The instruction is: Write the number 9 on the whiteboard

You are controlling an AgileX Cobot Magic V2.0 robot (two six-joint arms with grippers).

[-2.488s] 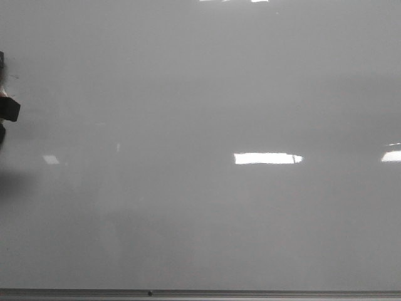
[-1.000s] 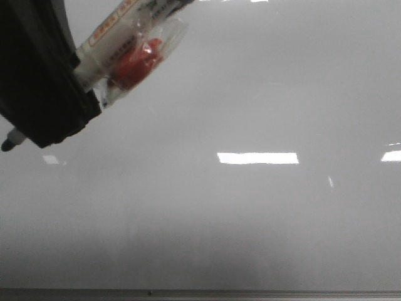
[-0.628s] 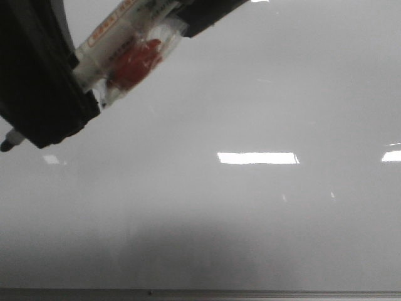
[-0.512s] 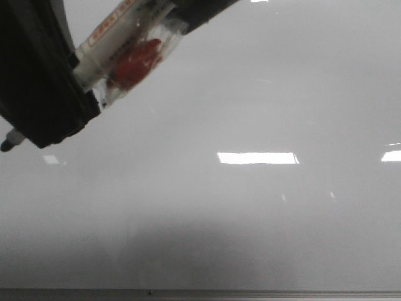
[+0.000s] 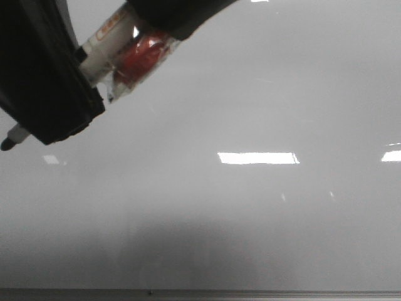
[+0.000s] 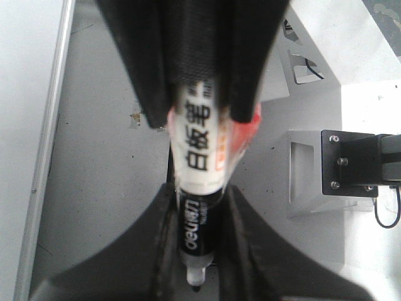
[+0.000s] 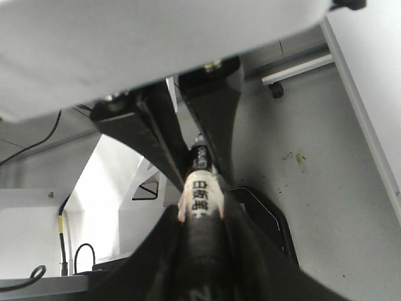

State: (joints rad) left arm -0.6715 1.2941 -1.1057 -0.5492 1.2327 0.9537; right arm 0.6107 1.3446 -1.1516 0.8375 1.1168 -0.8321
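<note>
Next, my left gripper opens, as it is closed near the marker's tip (image 5: 15,137), and my right gripper, holding the marker's rear end, should write on the whiteboard (image 5: 230,45).
The whiteboard (image 5: 263,226) fills the front view, and I see no number 9 or any marker line on it. My left gripper (image 5: 62,119), at the upper left, is shut on a white and black marker (image 5: 100,39). The marker's bare tip (image 5: 7,143) points down and left. A red piece in clear wrap (image 5: 139,55) hangs on the marker. My right gripper (image 5: 172,14) comes in from the top and closes round the marker's rear end. The marker lies between the left fingers in the left wrist view (image 6: 200,138). It lies between the right fingers in the right wrist view (image 7: 202,194).
A grey edge strip (image 5: 250,293) runs along the board's near side. Bright glare patches (image 5: 258,158) lie on the board. The wrist views show grey floor (image 6: 100,188), white frame parts (image 6: 313,163) and cables (image 7: 37,144) beyond the board's edge.
The left gripper came in from the left with the marker and now holds still. The right gripper has come down from the top over the marker's rear end.
</note>
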